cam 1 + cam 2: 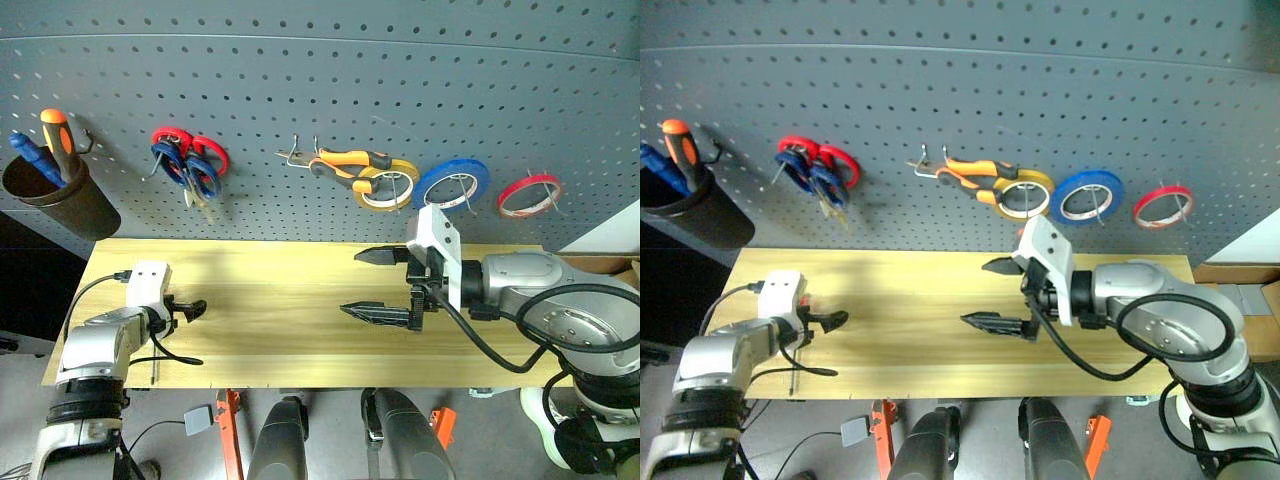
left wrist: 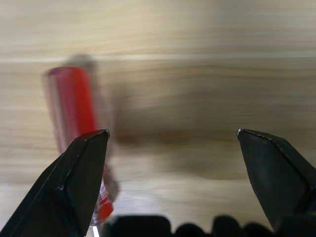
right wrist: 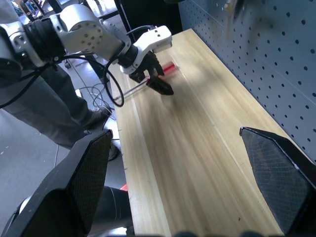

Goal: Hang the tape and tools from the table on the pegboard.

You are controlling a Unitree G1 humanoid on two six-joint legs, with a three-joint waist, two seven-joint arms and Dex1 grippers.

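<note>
The screwdriver [image 2: 78, 111] will stand in the brown cup [image 1: 68, 198] with its red handle above the cup's rim when I lower it, because handles of other tools stick out of the cup.
The screwdriver with the clear red handle [image 2: 74, 111] lies on the table [image 1: 285, 300] near its left end. My left gripper [image 2: 172, 132] hangs open just above it, and the handle lies partly beneath one finger. The red handle [image 3: 169, 67] also shows beside that gripper in the right wrist view. My right gripper [image 1: 378, 285] is open and empty, held above the table's right half and pointing left. On the pegboard [image 1: 350, 80] hang the blue-handled scissors [image 1: 190, 176], the orange-and-black pliers [image 1: 350, 160] and the red tape [image 1: 528, 181].
A brown cup [image 1: 60, 205] with screwdrivers hangs at the pegboard's far left. Red-handled scissors [image 1: 207, 150] share a hook with the blue ones. A yellow roll [image 1: 404, 170] and a blue roll [image 1: 455, 164] hang between the pliers and the red tape.
</note>
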